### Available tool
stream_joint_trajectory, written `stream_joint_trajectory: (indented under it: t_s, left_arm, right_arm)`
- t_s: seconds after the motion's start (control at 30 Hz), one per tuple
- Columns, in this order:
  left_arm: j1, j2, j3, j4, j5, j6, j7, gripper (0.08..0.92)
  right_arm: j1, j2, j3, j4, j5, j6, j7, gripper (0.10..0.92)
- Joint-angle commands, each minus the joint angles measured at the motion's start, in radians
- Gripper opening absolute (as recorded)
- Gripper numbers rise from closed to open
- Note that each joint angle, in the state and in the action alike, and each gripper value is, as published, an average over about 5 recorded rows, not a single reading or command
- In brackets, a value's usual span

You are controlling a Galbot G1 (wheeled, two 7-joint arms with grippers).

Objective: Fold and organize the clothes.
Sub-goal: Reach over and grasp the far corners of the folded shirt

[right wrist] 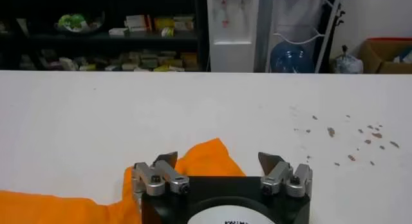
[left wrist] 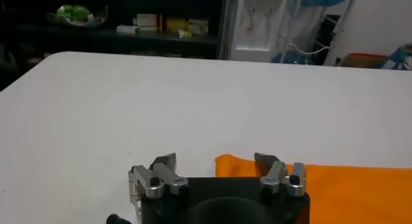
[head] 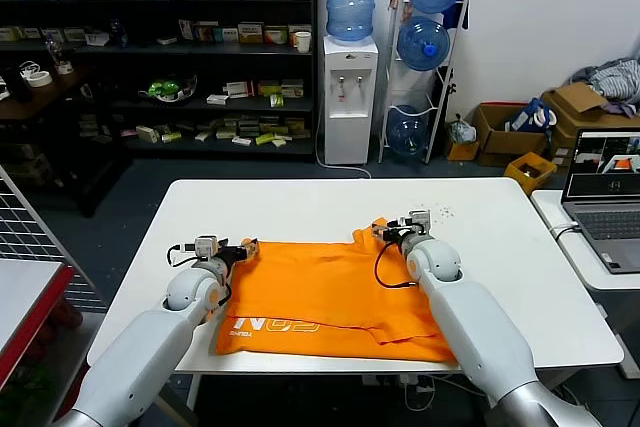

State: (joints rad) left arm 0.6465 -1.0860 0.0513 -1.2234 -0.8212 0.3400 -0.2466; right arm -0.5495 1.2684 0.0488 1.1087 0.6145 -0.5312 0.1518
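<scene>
The orange T-shirt's far edge (head: 362,238) bunches beside my right gripper, so my right gripper should pinch its corner (right wrist: 211,157) and pull it away from my left gripper before folding.
The orange T-shirt (head: 325,299) lies folded on the white table (head: 300,207), with white lettering near its front left edge. My left gripper (head: 243,248) is open at the shirt's far left corner; in the left wrist view (left wrist: 215,161) the orange cloth (left wrist: 347,186) lies between and beside its spread fingers. My right gripper (head: 385,230) is open at the shirt's far right corner; in the right wrist view (right wrist: 217,159) an orange corner (right wrist: 209,158) peaks between its fingers. Neither holds the cloth.
A laptop (head: 606,197) sits on a side table at the right. Small brown specks (right wrist: 351,138) dot the table beyond the right gripper. Shelves, a water dispenser (head: 348,97) and boxes stand behind. A wire rack (head: 30,237) is at the left.
</scene>
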Motion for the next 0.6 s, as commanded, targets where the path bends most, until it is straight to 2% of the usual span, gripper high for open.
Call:
stream_joint_trajectory:
  t_s: [0.03,0.13,0.27,0.6]
  left_arm:
    - [-0.050,-0.007,0.024,0.060,-0.002,0.009,0.006,0.823]
    - [-0.046,-0.008,0.028,0.055,-0.002,0.009,0.004,0.823]
    - [-0.041,-0.009,0.035,0.053,-0.001,0.009,0.004,0.793]
    - [-0.040,-0.017,0.035,0.053,0.005,0.004,-0.001,0.513]
  right_arm:
    - [0.037,0.023,-0.023,-0.059,0.004,-0.018,-0.010,0.813]
    - [0.033,0.022,-0.020,-0.062,0.002,-0.017,-0.017,0.769]
    - [0.028,0.019,-0.019,-0.054,0.002,-0.015,-0.019,0.664]
    - [0.015,0.015,-0.016,-0.028,-0.004,0.024,-0.019,0.370]
